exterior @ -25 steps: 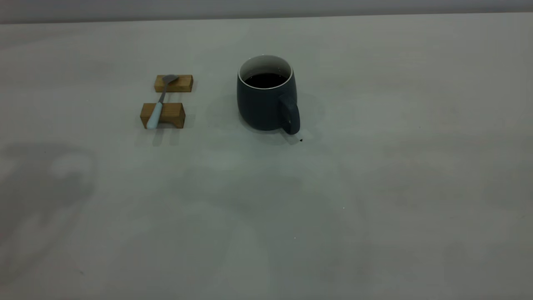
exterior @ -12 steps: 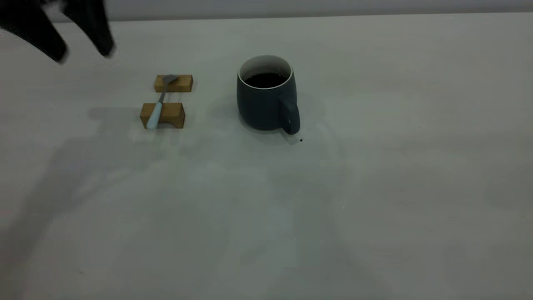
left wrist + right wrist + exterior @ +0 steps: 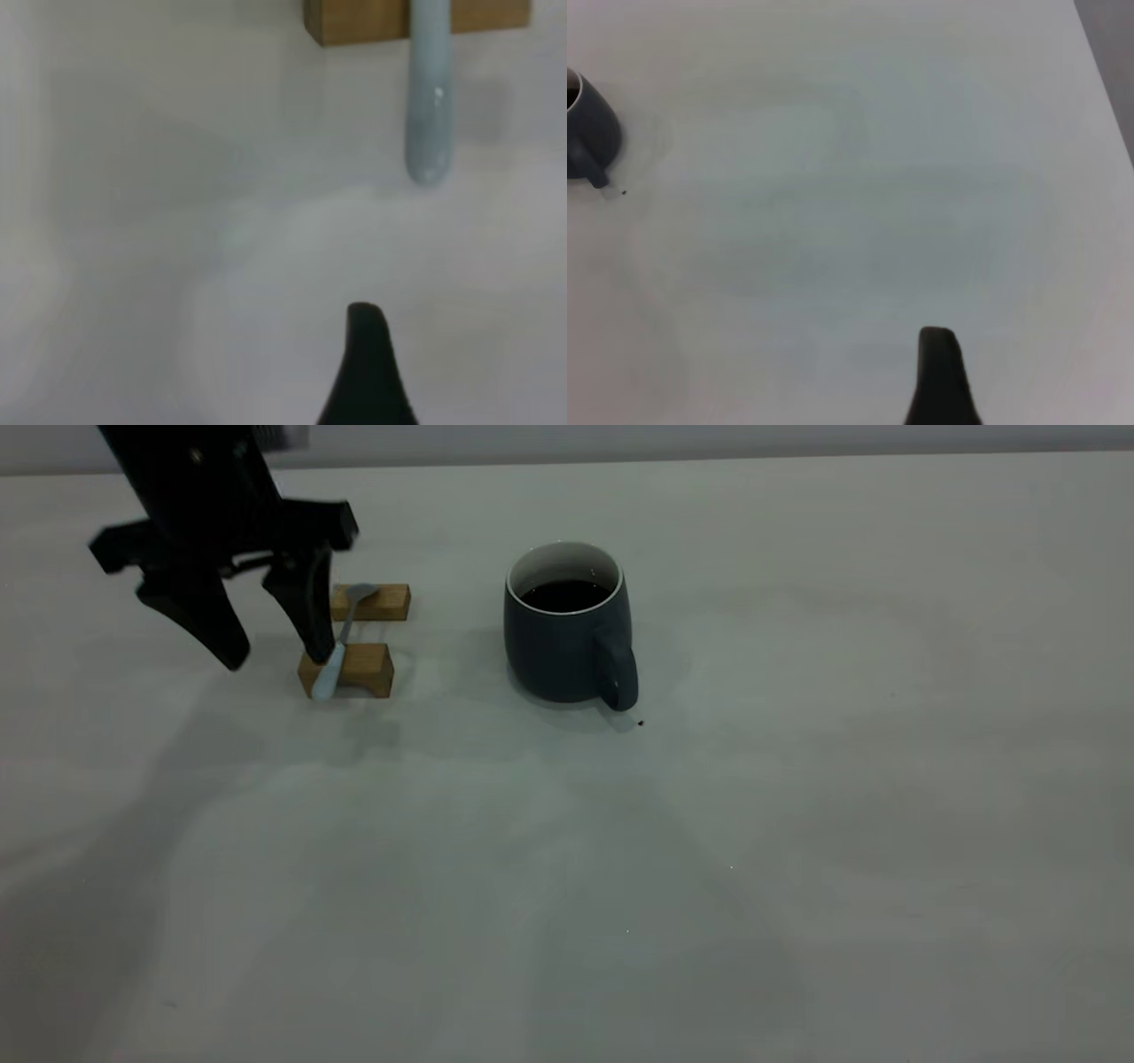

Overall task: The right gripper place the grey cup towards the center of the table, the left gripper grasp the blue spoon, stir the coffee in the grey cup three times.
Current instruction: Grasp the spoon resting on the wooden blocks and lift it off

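Observation:
The blue spoon (image 3: pixel 330 671) only rests across the wooden blocks (image 3: pixel 368 668), so the spoon will come loose and the blocks will stay in place when the robot lifts the spoon.
The blue spoon (image 3: pixel 330 670) lies across two wooden blocks (image 3: pixel 353 670), its pale handle end hanging off the nearer one and its bowl on the farther one. My left gripper (image 3: pixel 276 657) hangs open just left of it, one finger (image 3: pixel 314 615) almost touching the handle. The left wrist view shows the handle (image 3: pixel 428 115) below a block (image 3: pixel 363 19), and one dark fingertip (image 3: pixel 368 354). The grey cup (image 3: pixel 563 646) stands upright mid-table holding dark coffee (image 3: pixel 567 595), handle towards the camera. My right gripper (image 3: pixel 974 381) is open, far from the cup (image 3: pixel 592 133) over bare table.
A tiny dark speck (image 3: pixel 640 723) lies by the cup's handle. The off-white table (image 3: pixel 797 824) stretches wide to the right and front of the cup. In the right wrist view the table's edge (image 3: pixel 1103 80) runs along one side.
My left arm has come in from the upper left and dropped beside the spoon, its jaws open. The cup, spoon and blocks have not moved.

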Robot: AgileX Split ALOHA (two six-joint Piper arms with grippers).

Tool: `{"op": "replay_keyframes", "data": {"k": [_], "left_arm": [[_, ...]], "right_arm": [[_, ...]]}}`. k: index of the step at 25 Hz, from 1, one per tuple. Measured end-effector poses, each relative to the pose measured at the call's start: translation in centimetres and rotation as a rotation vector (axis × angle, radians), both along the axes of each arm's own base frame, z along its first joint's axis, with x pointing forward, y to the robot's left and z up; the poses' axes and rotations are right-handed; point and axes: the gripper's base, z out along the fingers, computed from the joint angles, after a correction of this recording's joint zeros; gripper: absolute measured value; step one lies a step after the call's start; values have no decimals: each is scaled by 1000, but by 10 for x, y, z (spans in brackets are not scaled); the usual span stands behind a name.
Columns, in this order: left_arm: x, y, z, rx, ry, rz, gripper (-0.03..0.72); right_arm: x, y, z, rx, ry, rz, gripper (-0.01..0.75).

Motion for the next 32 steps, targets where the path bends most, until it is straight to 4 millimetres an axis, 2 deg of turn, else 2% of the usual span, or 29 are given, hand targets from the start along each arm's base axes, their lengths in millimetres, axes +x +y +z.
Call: {"op": "replay_keyframes", "data": {"k": [9,15,17,20,23,25,29,32], "left_arm": [[20,-5,-36,-7,6,15,620],[24,-10,-51,-10,4,14,587],[25,-11,-52,-11,-6,15,546],[27,-11,-52,-13,-21,17,433],[27,-11,-53,-12,-23,34,257],[27,-11,-54,-11,-22,45,168],[27,-11,-53,-11,-20,51,167],[34,-13,-41,-15,-5,61,167]], "right_arm": [[0,0,0,0,0,0,587],[0,0,0,0,0,0,587],[0,0,0,1,0,-1,587],[0,0,0,1,0,-1,587],[0,0,0,1,0,-1,587],[0,0,0,1,0,-1,587],[0,0,0,1,0,-1,587],[0,0,0,1,0,-1,587]]}}
